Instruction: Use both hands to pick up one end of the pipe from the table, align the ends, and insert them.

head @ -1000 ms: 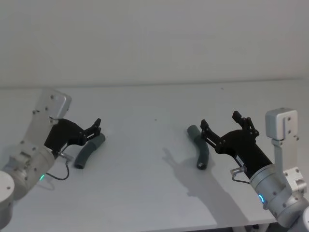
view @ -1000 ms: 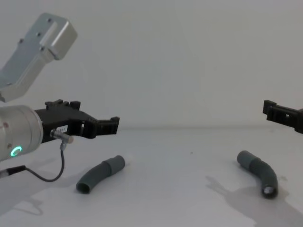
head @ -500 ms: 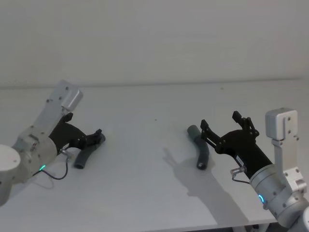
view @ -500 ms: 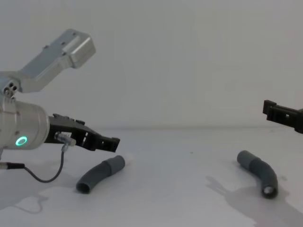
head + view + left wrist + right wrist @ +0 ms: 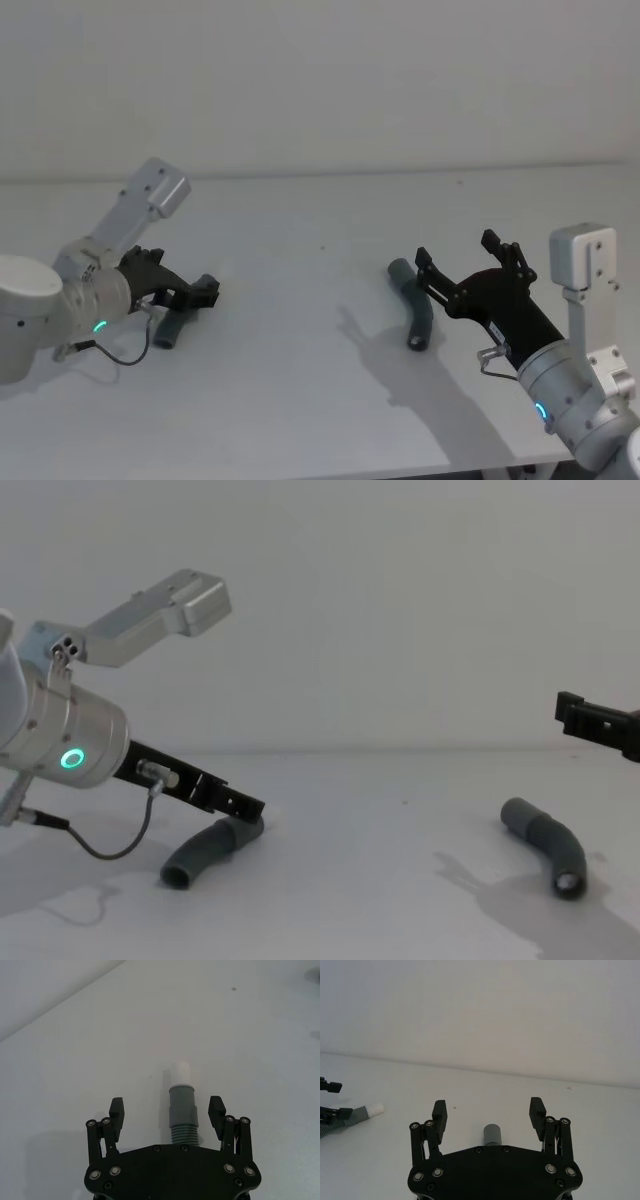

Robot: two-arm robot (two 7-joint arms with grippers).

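The white tip (image 5: 181, 1074) sits straight in the grey cuff's rim (image 5: 181, 1087), so it will stay in place and stick out ahead when the robot lifts the ribbed piece.
Two dark grey ribbed pipe pieces lie on the white table (image 5: 300, 390). The left piece (image 5: 178, 322) (image 5: 203, 848) has a smooth grey cuff (image 5: 181, 1105) and a narrow white tip (image 5: 181, 1072). My left gripper (image 5: 205, 293) (image 5: 166, 1109) is open and low over it, one jaw on each side of the cuff without touching it. The right piece (image 5: 416, 308) (image 5: 546, 842) lies curved, its dark open end (image 5: 568, 884) towards me. My right gripper (image 5: 456, 250) (image 5: 488, 1106) hovers open above it, with the piece's grey far end (image 5: 492, 1135) showing between the fingers.
A plain wall rises behind the table. A thin black cable (image 5: 122, 358) loops from the left wrist to the gripper. The table's front edge (image 5: 300, 470) runs close to my body. Bare table surface lies between the two pieces.
The left arm has tilted down and lowered, bringing its open gripper from above the left piece down around the cuff end. The right arm and both pipe pieces have stayed put.
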